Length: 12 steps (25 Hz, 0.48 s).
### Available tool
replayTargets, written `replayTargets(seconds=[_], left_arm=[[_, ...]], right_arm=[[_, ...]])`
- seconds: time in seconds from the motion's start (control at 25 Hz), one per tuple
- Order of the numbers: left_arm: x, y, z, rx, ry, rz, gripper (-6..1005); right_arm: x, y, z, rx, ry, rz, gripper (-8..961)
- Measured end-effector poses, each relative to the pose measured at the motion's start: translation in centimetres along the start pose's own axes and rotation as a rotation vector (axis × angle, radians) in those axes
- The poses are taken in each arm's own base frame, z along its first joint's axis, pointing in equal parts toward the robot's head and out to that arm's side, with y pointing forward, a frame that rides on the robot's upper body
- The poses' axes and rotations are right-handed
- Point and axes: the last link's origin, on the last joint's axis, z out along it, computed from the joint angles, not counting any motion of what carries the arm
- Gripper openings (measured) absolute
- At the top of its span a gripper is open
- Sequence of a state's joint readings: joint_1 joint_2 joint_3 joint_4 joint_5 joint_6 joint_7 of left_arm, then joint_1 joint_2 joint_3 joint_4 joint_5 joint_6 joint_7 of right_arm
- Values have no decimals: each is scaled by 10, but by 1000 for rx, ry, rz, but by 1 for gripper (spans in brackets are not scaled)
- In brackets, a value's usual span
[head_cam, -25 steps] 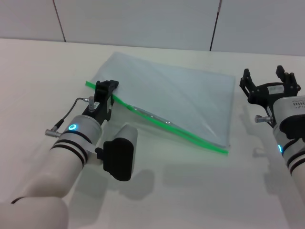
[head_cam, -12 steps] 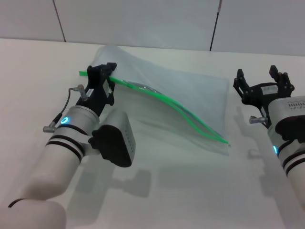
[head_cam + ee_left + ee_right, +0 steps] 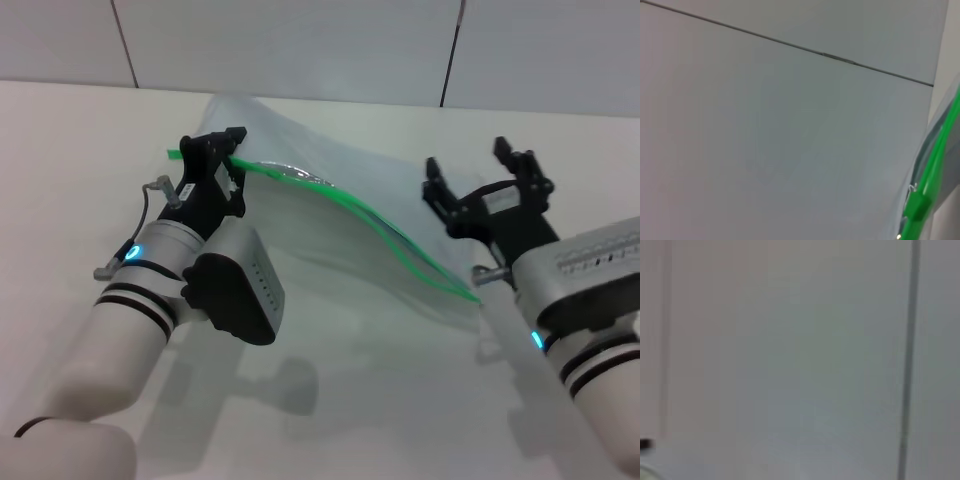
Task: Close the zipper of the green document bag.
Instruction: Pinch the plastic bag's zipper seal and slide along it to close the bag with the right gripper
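The zipper's end [image 3: 175, 155] is held clear of the table by my left gripper, so my right gripper keeps going toward the raised part of the zipper [image 3: 288, 177] beside it and closes there.
The green document bag [image 3: 385, 172] is a translucent pale pouch, its left end lifted off the table. Its bright green zipper [image 3: 372, 215] runs in a sagging line from upper left down to the bag's right corner near the table. My left gripper [image 3: 214, 152] is shut on the zipper's left end and holds it up. My right gripper [image 3: 486, 186] is open, hovering just beyond the bag's right side, above the zipper's low end. In the left wrist view the zipper [image 3: 941, 160] and its small slider [image 3: 916, 206] show close up. The right wrist view shows only wall.
The white table [image 3: 380, 400] spreads out in front of the bag and around both arms. A panelled wall [image 3: 300, 45] stands behind the table's far edge.
The left gripper lifted the bag's left end off the table and now holds it there. The right arm swung left, from the table's right side to the bag's right end.
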<state>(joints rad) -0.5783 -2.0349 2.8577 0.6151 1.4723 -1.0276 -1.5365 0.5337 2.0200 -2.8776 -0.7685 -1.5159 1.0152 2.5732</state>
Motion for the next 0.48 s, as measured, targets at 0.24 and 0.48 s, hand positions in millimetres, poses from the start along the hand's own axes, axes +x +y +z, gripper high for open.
replayTargets(seconds=[0.24, 0.48], left_arm=[[-2, 1, 0, -4, -4, 16, 55], [1, 0, 0, -1, 27, 68, 55]], right_arm=[[-7, 21, -14, -132, -62, -57, 835], [-13, 32, -18, -246, -73, -103, 834]])
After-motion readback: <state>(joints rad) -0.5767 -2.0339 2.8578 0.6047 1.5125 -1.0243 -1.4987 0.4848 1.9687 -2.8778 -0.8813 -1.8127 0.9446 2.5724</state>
